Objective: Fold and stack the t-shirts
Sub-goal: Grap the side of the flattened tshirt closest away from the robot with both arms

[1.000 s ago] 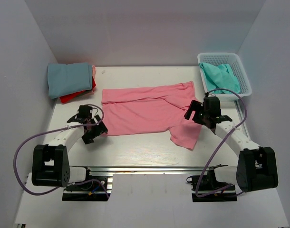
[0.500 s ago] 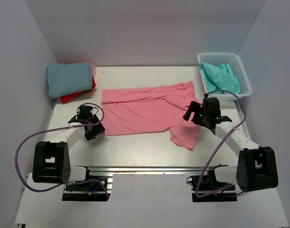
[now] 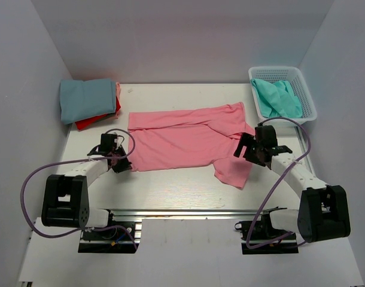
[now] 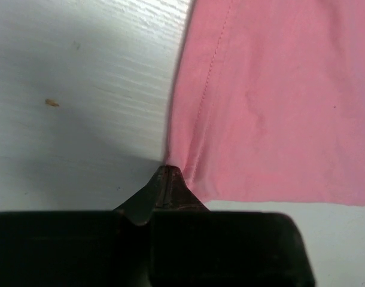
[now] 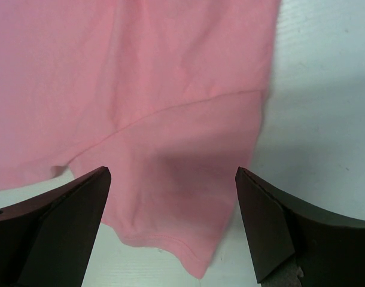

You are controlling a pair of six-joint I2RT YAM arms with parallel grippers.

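I expect the pink t-shirt's near side (image 3: pixel 178 162) to fold over with the sleeve when I carry the sleeve outward over the shirt, because the limp sleeve joins that side at a seam (image 5: pixel 164 110).
A salmon pink t-shirt (image 3: pixel 182 140) lies spread flat mid-table, one sleeve (image 3: pixel 235 170) pointing toward the near edge. My left gripper (image 3: pixel 122 165) is at the shirt's near-left corner. In the left wrist view its jaws (image 4: pixel 166 174) are shut, pinching the hem edge, and the pink cloth (image 4: pixel 272 101) puckers toward the tips. My right gripper (image 3: pixel 249 149) hangs open over the sleeve. In the right wrist view the sleeve (image 5: pixel 188 197) lies between the wide-apart fingers (image 5: pixel 81 206). A dusty blue t-shirt (image 3: pixel 87 98) sits folded on a red one (image 3: pixel 97 121) at the back left.
A white lattice basket (image 3: pixel 309 101) at the back right holds a crumpled turquoise t-shirt (image 3: pixel 278 97). Grey walls close in the table on the left, back and right. A bare strip of white table (image 3: pixel 170 188) lies between the shirt and the arm bases.
My left gripper has slid right to the pink shirt's near-left corner and shut on it. The right gripper stayed open and shifted slightly over the sleeve.
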